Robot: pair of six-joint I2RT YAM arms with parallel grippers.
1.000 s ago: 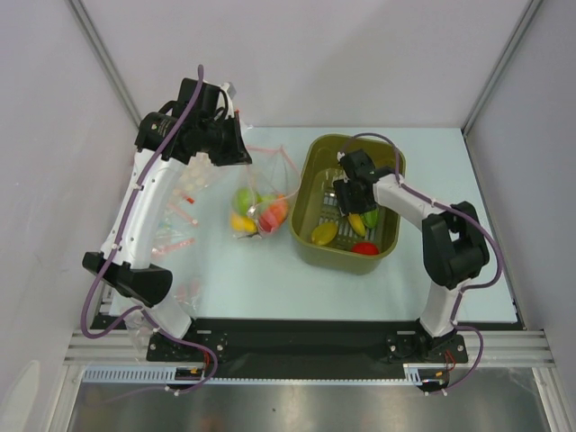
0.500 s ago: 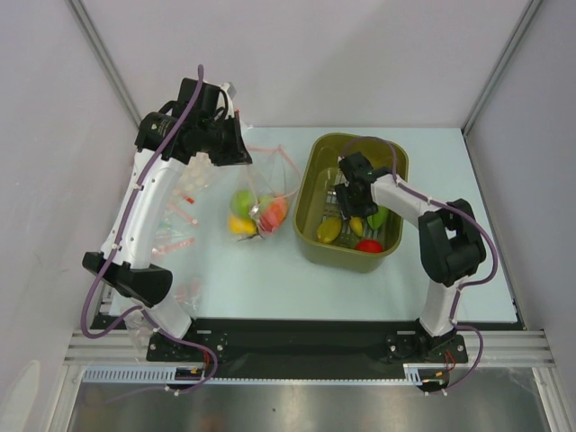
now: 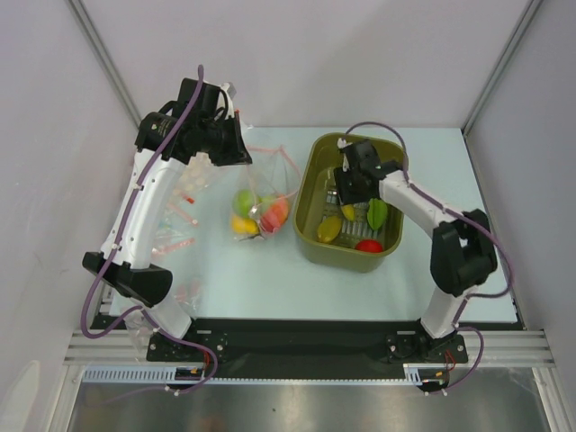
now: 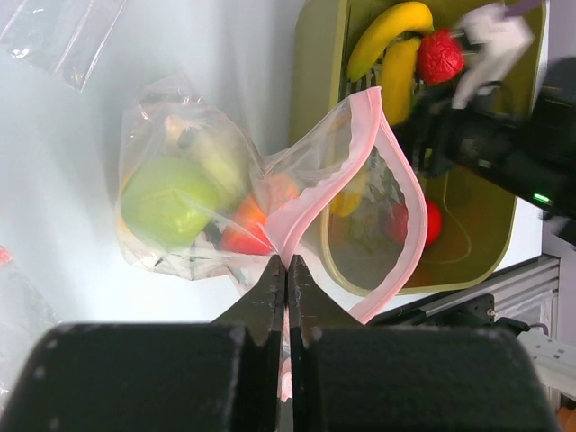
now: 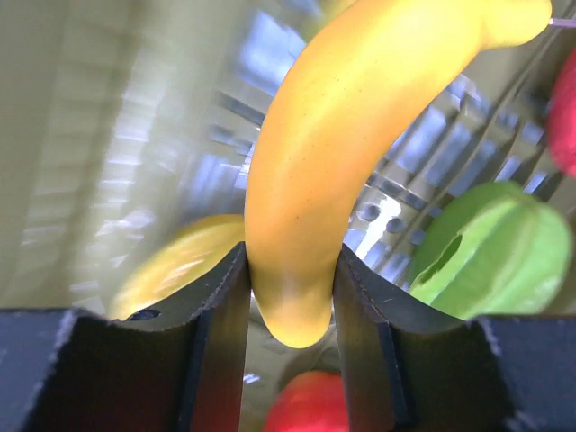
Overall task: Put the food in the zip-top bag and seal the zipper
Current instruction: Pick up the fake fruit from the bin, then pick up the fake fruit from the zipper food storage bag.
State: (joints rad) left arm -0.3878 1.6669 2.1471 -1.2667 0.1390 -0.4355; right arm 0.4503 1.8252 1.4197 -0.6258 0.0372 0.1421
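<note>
My right gripper is holding the yellow banana by one end, and the bag's pink opening is wide open toward the tub. I should carry the banana next until it goes in.
The clear zip-top bag hangs open at mid-table, with a green apple and red and orange pieces of food inside. My left gripper is shut on the pink zipper and holds the mouth up. In the right wrist view, my right gripper is shut on a yellow banana inside the olive tub. Beneath it lie a lemon, a green fruit and a red tomato.
Several spare clear bags lie under the left arm at the table's left side. The tub's near wall stands right beside the bag's open mouth. Grey walls enclose the table on three sides.
My right gripper has closed on the banana and shifted toward the far side of the tub. The left gripper and the bag have not moved.
</note>
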